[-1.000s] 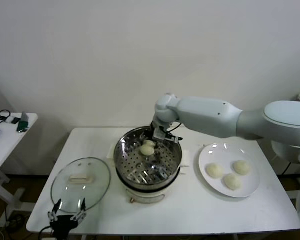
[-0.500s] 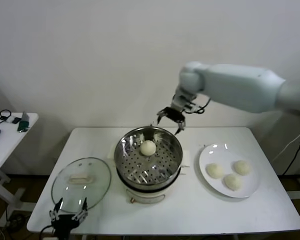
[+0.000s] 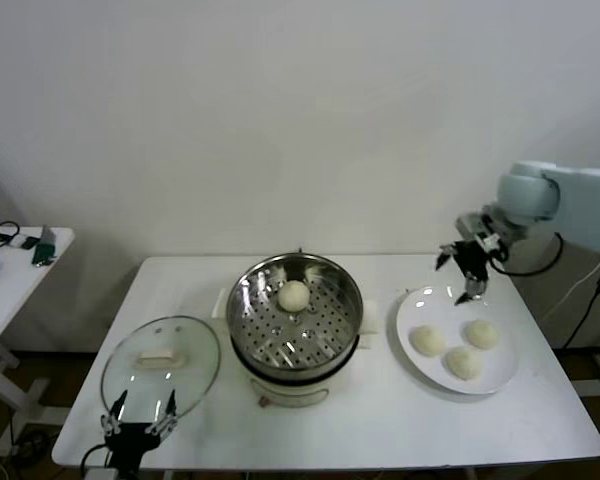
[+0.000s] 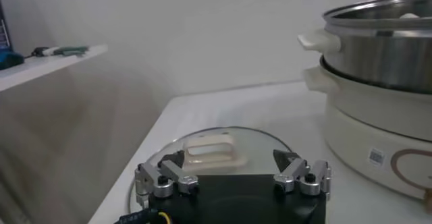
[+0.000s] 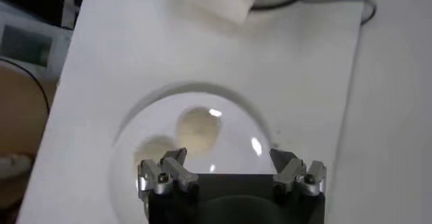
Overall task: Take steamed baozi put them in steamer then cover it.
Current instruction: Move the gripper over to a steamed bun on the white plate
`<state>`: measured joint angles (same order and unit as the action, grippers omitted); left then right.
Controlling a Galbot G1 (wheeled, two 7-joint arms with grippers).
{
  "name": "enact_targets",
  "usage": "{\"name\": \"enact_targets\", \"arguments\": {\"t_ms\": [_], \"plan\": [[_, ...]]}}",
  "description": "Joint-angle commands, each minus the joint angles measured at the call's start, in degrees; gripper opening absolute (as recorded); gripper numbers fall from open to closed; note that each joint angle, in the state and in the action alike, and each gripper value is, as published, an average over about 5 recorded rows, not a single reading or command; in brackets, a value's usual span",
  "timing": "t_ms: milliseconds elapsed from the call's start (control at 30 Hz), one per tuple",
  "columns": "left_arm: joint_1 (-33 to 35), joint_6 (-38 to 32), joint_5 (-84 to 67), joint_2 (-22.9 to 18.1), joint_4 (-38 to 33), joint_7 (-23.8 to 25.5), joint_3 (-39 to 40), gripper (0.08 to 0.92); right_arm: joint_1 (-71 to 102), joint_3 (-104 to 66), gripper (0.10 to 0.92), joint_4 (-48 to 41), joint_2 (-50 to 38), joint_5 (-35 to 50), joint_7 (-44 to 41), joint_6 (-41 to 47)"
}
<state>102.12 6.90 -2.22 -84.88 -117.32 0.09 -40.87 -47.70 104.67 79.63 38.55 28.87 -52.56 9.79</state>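
A narrow gap [image 3: 446, 351] parts the baozi [image 3: 428, 340] nearest the steamer from its neighbours, so that baozi will come off the white plate alone when I lift.
The steel steamer [image 3: 330, 335] stands mid-table on its cream base with one baozi [image 3: 294, 295] on the perforated tray. Three more baozi [image 3: 428, 340] [image 3: 482, 333] [image 3: 465, 362] lie on the white plate [image 3: 420, 300] to its right. My right gripper [image 3: 462, 272] hangs open and empty above the plate's far edge; its wrist view shows the plate [image 5: 236, 121] and a baozi [image 5: 198, 129] below the right gripper [image 5: 227, 155]. The glass cover [image 3: 162, 358] lies flat left of the steamer. My left gripper [image 3: 140, 415] waits open just before the cover [image 4: 256, 144], empty.
A small white side table [image 3: 20, 262] with a few small items stands off to the left. The steamer's side handle [image 4: 317, 40] juts toward the cover. The table's front edge runs close to the left gripper.
The right gripper let go of a baozi in the steamer, rose, and swung right to hover over the plate. The left arm stayed still.
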Motion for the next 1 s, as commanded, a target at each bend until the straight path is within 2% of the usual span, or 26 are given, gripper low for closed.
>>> {"name": "enact_targets", "arguments": {"t_ms": [33, 433, 1000], "plan": [[-0.1, 0.0, 0.1, -0.1, -0.1, 0.0, 0.0, 0.823, 14.0, -7.1, 0.823, 0.8, -6.1, -3.5, 4.6, 8.6], [0.9, -0.3, 0.4, -0.7, 0.1, -0.4, -0.2, 0.823, 27.7, -19.6, 0.818, -7.9, 3.3, -5.9, 7.4, 8.6], [1.7, 0.0, 0.4, -0.7, -0.2, -0.6, -0.2, 0.823, 31.0, -22.8, 0.715, -14.9, 8.0, -8.8, 6.4, 7.4]]}}
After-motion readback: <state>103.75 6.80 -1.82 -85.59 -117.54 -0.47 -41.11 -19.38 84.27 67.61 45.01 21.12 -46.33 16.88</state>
